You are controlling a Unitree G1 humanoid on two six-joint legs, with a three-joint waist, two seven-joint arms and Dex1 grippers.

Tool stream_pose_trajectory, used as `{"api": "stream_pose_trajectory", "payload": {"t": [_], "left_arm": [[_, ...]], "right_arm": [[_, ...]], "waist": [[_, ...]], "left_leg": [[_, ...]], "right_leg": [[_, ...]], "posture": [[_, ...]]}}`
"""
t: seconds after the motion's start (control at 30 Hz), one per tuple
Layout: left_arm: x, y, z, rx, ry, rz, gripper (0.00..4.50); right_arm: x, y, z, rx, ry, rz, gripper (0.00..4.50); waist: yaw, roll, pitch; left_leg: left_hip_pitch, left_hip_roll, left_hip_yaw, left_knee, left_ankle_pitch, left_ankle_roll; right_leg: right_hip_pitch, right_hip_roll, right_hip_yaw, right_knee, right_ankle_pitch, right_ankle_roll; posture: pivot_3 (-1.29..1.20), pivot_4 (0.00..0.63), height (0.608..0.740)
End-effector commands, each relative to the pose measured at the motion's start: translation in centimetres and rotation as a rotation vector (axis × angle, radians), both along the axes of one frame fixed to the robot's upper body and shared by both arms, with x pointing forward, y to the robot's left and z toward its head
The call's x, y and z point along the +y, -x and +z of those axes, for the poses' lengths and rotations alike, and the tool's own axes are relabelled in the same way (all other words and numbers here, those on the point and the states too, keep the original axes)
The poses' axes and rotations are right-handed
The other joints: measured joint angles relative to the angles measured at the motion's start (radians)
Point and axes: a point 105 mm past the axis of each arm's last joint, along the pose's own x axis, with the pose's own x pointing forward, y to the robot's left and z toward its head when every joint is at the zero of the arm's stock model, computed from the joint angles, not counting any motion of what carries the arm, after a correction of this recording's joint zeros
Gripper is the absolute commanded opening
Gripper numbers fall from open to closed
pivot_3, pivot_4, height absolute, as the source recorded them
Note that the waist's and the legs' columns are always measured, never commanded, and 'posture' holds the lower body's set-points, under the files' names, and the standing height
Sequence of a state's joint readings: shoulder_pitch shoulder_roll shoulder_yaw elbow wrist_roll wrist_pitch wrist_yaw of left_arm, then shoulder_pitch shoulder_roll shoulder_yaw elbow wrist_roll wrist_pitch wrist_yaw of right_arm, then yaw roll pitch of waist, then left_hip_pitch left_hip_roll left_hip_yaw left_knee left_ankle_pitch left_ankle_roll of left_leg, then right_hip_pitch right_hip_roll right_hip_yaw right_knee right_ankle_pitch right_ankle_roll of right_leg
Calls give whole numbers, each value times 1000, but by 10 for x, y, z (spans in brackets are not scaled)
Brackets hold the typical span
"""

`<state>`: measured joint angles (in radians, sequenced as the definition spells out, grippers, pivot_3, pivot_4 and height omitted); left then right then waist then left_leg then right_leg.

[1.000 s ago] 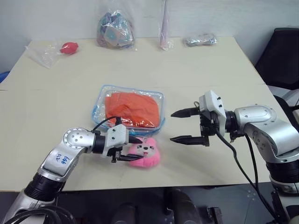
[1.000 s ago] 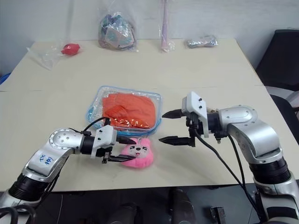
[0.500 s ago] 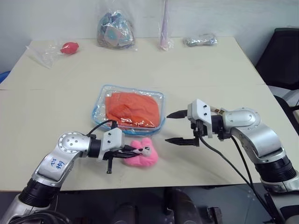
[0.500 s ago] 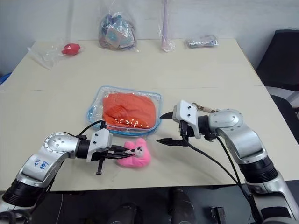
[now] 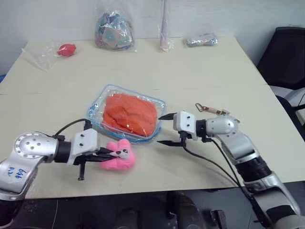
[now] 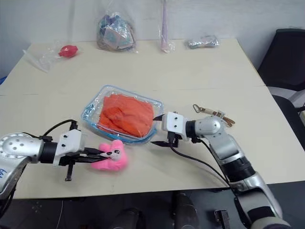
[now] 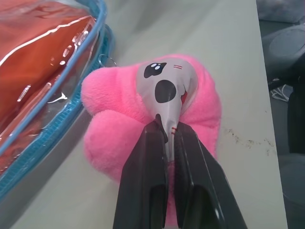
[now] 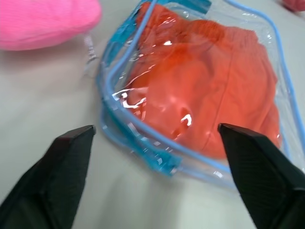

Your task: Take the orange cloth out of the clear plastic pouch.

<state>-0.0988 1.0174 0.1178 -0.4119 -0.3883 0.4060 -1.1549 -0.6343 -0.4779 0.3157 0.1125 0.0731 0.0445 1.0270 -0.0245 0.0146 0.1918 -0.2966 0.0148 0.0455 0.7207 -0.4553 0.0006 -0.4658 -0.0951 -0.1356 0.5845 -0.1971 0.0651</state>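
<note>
My gripper will make the pouch (image 5: 127, 114) open up wide along its near side when I open it, because a separate blue piece with end tabs (image 8: 142, 144) runs along there.
The clear plastic pouch (image 5: 98, 113) with light-blue trim lies flat mid-table, and the orange cloth (image 5: 129, 114) is folded inside it. My left gripper (image 5: 113, 153) is shut on the white face piece of a pink plush toy (image 7: 200, 109) just in front of the pouch. A thin chain (image 8: 88, 47) runs from the plush toward the pouch's edge. My right gripper (image 5: 161, 129) stands open at the pouch's right corner (image 8: 164, 160), one finger on each side of it, not touching.
Along the far edge lie a red thing in a clear bag (image 5: 66, 49), a bag of colourful items (image 5: 113, 36), a slim pink item (image 5: 164, 28) and a silvery packet (image 5: 201, 41). A strap with a clip (image 5: 212, 110) lies behind my right arm. A black chair (image 5: 283, 52) stands right.
My left gripper shut on the pink plush and drew it left. The pouch has turned slightly. My right gripper moved left and down to the pouch's corner.
</note>
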Motion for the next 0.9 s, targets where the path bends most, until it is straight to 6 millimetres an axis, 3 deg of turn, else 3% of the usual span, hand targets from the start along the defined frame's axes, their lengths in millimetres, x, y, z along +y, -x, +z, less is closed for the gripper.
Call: {"api": "stream_pose_trajectory", "payload": {"t": [0.03,0.07,0.4,0.67,0.8,0.9], "left_arm": [[-5,0,5,-33,9,-10,0],[-7,-1,5,-37,14,-9,0],[-13,-8,7,-52,33,0,0],[-16,-10,7,-54,43,-3,0],[-17,-10,7,-55,46,-6,0],[-17,-10,7,-54,47,-5,0]], "right_arm": [[3,1,-5,-86,47,38,2862],[5,5,-3,-97,42,59,2537],[4,11,3,-181,54,91,2537],[23,12,-1,-220,47,102,2537],[27,12,-3,-233,53,111,1722],[28,14,-2,-229,41,118,609]], "waist": [[0,0,0],[-1,0,0],[-3,0,0],[-4,0,0],[-3,0,0],[-3,0,0]], "left_leg": [[0,0,-1,0,0,0],[0,0,-1,0,0,0],[0,0,0,0,0,0],[0,0,0,0,0,0],[0,0,0,0,0,0],[0,0,0,0,0,0]], "right_leg": [[0,0,0,0,0,0],[0,0,-1,-1,0,0],[0,0,0,0,0,0],[0,0,0,0,0,0],[0,0,0,0,0,0],[0,0,0,0,0,0]], "posture": [[0,150,740],[0,150,740],[0,150,740],[0,150,740],[0,150,740],[0,150,740]]}}
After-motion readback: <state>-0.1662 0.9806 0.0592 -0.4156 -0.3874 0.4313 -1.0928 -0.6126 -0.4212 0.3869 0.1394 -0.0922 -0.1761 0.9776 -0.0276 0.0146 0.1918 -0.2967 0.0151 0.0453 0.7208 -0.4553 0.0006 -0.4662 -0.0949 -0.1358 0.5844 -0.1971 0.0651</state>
